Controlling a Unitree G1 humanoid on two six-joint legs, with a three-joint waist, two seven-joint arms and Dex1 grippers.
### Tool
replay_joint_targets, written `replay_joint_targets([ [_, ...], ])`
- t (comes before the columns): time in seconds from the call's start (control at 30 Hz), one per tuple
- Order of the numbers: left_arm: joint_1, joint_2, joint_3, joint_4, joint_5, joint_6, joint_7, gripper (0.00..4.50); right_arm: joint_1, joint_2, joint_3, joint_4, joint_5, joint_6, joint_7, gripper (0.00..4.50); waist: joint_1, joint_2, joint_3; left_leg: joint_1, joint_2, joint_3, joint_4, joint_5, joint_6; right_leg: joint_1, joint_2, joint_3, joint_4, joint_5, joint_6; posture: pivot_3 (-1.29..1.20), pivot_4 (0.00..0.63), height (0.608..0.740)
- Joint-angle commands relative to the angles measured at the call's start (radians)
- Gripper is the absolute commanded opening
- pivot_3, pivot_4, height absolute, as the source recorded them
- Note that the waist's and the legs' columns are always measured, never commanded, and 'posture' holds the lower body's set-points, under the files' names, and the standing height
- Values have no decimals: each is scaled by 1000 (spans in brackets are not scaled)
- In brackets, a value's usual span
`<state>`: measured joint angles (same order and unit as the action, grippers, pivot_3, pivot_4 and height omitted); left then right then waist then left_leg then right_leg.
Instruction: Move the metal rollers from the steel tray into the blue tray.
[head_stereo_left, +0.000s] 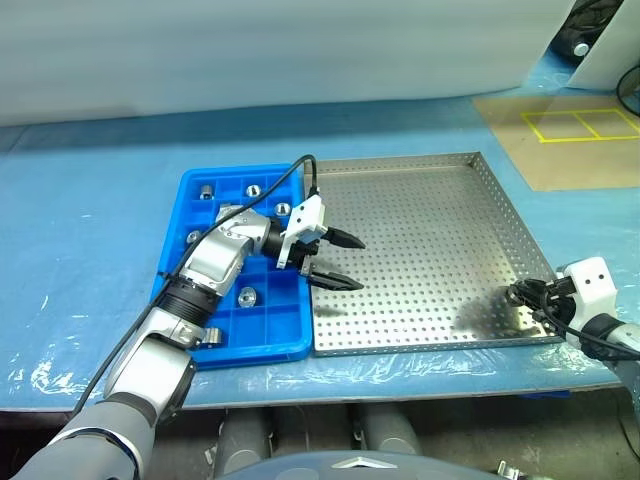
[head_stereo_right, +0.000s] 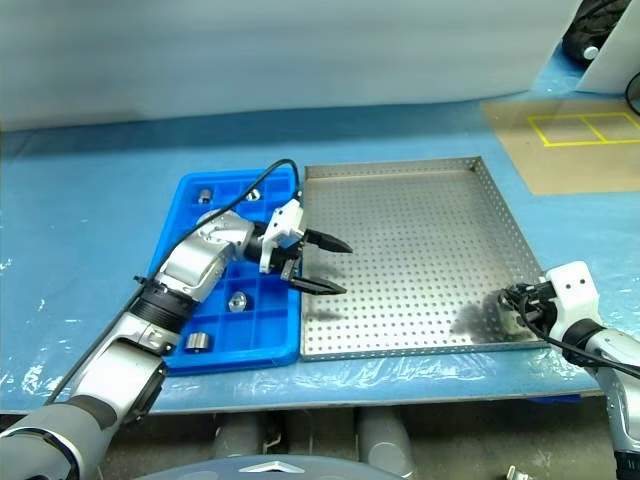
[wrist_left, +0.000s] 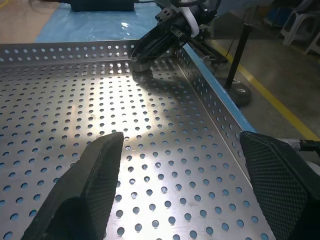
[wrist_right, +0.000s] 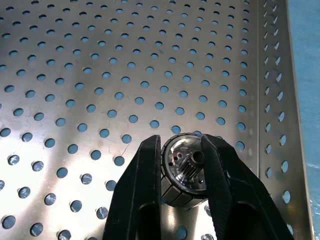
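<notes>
My right gripper is holding the metal roller (wrist_right: 185, 171) by its sides, so it should keep carrying it until it sits in the blue tray's empty near corner compartment (head_stereo_left: 287, 332).
The steel tray (head_stereo_left: 430, 220) lies at the middle right of the table, and the blue tray (head_stereo_left: 262, 350) adjoins its left side. Several metal rollers (head_stereo_left: 247, 295) sit in the blue tray's compartments. At the steel tray's near right corner my right gripper (wrist_right: 182, 142) is shut on one metal roller (wrist_right: 184, 170), which rests on the perforated floor close to the rim. My left gripper (head_stereo_left: 360, 264) hangs open over the steel tray's left edge, pointing right, with nothing between its fingers. The left wrist view looks across the tray floor at the right gripper (wrist_left: 142, 57).
A blue sheet (head_stereo_left: 90, 240) covers the table around both trays. A brown board with yellow tape lines (head_stereo_left: 570, 140) lies at the far right. A black cable (head_stereo_left: 290, 180) arcs over my left wrist above the blue tray.
</notes>
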<state>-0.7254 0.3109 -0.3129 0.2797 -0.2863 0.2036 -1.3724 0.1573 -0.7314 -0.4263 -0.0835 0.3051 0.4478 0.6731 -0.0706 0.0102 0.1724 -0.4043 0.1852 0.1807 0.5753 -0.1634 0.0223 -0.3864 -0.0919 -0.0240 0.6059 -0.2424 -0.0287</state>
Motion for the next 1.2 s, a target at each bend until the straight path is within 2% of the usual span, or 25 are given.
replay_joint_targets([
  [0.03, -2, 12, 21, -38, -13, 2, -2, 3914, -18, -1, 8, -4, -3, 5, -10, 778, 0, 0, 0, 0, 0, 0, 0, 0, 0, 0, 0, 0, 0, 0, 0, -437, 150, 740],
  [0.27, 1, 46, 36, -67, -34, 24, -13, 3914, -86, -9, 20, -105, 68, 80, 18, 778, 1, 1, 0, -1, 0, 1, -3, 1, 0, -3, 0, 0, 0, 0, 0, -427, 150, 740],
  [0.47, -1, 112, 70, -74, -40, 32, -27, 3914, -228, -4, 116, -241, 130, 170, 21, 778, 3, 2, 0, 0, 3, 1, -5, 4, -1, -4, 3, 1, 2, 0, 0, -397, 150, 740],
  [0.73, 22, 240, 143, -110, -48, 57, -10, 3914, -413, 41, 256, -290, 210, 254, 49, 778, 16, 2, 0, -1, 3, 1, -8, 6, -2, -5, 4, 0, 2, 0, 0, -301, 150, 740],
  [0.9, 124, 362, 218, -254, -99, 152, 1, 3914, -555, 102, 403, -242, 237, 273, 135, 778, 25, 2, 0, 0, 4, 1, -12, 8, -7, -9, 4, 0, 4, 0, 0, -177, 150, 740],
  [1.07, 254, 460, 267, -425, -145, 221, 14, 3914, -638, 123, 509, -172, 238, 265, 255, 778, 77, 3, 0, -1, 6, 1, -15, 10, -10, -12, 6, 0, 5, 0, -1, -57, 150, 740],
  [1.2, 414, 545, 368, -615, -207, 306, 70, 3914, -722, 157, 619, -75, 212, 227, 387, 778, 110, 2, 1, -1, 5, 1, -15, 9, -14, -12, 5, -1, 6, 0, -1, 83, 150, 740],
])
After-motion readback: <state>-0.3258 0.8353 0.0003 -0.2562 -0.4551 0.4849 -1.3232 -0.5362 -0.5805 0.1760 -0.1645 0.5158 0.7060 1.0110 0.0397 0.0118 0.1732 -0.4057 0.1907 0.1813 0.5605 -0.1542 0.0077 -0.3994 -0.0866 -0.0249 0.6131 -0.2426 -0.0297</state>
